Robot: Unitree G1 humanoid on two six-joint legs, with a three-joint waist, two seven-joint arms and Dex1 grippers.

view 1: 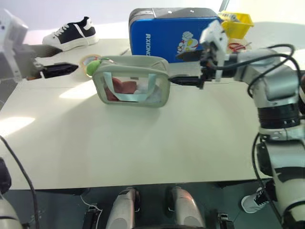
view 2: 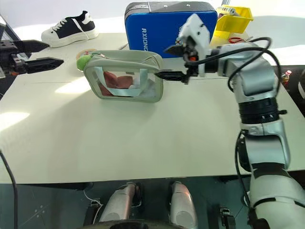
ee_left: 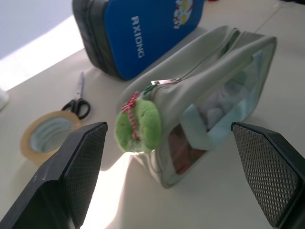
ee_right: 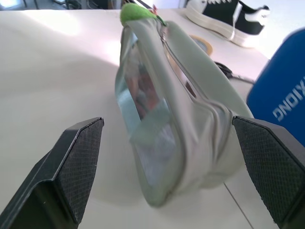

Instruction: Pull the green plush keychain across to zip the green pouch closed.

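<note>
The green plush keychain [view 1: 92, 67] is attached to the zipper pull by a small ring [ee_left: 149, 89], so the keychain will flop over onto the pouch when the robot lifts it.
The green pouch [view 1: 131, 82] stands upright on the table, with reddish and white contents showing through its clear side. The green plush keychain [ee_left: 138, 125] hangs at the pouch's left end, by the zipper pull. The top zipper [ee_left: 224, 45] looks parted along its length. My left gripper [view 2: 55, 53] hovers open to the left of the pouch, its fingers [ee_left: 76, 167] either side of the keychain end without touching. My right gripper [view 2: 161, 62] is open at the pouch's right end, and its fingers [ee_right: 76, 162] flank that end with nothing held.
A blue case [view 1: 167, 31] stands just behind the pouch. A tape roll [ee_left: 47, 136] and scissors [ee_left: 76, 100] lie behind the keychain end. A black-and-white sneaker [view 1: 71, 32] sits at back left, a yellow bin [view 1: 237, 23] at back right.
</note>
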